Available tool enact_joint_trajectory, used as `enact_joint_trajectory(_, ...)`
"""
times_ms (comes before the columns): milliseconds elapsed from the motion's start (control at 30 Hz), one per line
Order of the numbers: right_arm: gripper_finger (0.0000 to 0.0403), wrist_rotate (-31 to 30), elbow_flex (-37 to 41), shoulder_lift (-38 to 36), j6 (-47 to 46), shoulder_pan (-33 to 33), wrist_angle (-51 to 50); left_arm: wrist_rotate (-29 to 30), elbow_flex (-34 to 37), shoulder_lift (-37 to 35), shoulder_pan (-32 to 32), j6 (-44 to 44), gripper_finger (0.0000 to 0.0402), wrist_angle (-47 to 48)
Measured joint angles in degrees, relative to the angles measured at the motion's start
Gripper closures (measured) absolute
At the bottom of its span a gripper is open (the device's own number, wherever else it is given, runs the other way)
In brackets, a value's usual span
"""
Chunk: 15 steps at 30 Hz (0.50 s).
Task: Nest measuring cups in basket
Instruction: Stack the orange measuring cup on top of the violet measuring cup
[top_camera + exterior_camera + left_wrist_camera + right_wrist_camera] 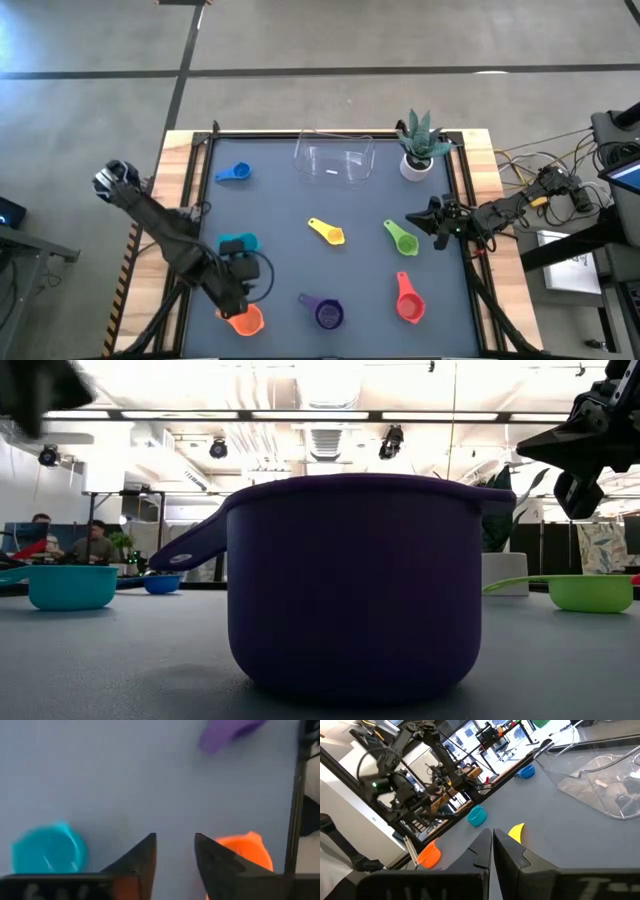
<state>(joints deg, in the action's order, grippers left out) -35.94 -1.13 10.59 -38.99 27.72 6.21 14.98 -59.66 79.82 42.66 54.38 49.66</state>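
Observation:
The orange cup (249,321) lies clear of its neighbours and my fingers are open above it, so my left gripper keeps going down and closes on the orange cup (221,315).
Several small measuring cups lie scattered on the grey mat: blue (235,174), teal (238,244), yellow (327,232), green (401,238), orange (243,320), purple (325,312) and red (409,303). The clear basket (333,160) stands at the far middle with no cup in it. My left gripper (175,851) is open and points steeply down over the mat at the near left. The orange cup (244,851) lies just beside one finger and the teal cup (47,851) lies off to the other side. My right gripper (493,851) is shut, holds nothing and stays level at the right edge.
A small white pot with a spiky green plant (421,148) stands right of the basket. A black frame and wooden border (180,200) run around the mat. In the low view the purple cup (350,585) stands close to the camera; people sit far off in the room.

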Motion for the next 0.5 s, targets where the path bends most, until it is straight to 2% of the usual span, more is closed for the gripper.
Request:
enact_joint_trajectory(133, 0.0394, 0.0, 0.0, 0.0, 0.0, 0.0, 0.0, -1.3, 2.9, 0.0, 2.9, 7.0, 0.0223, -2.9)
enact_joint_trajectory(233, 0.0394, 0.0, 0.0, 0.0, 0.0, 0.0, 0.0, -1.4, 4.6, 0.0, 4.9, 10.7, 0.0202, -4.9)
enact_joint_trajectory(500, 0.0394, 0.0, 0.0, 0.0, 0.0, 0.0, 0.0, -0.3, 11.9, 0.4, 10.1, 20.4, 0.0191, -15.3)
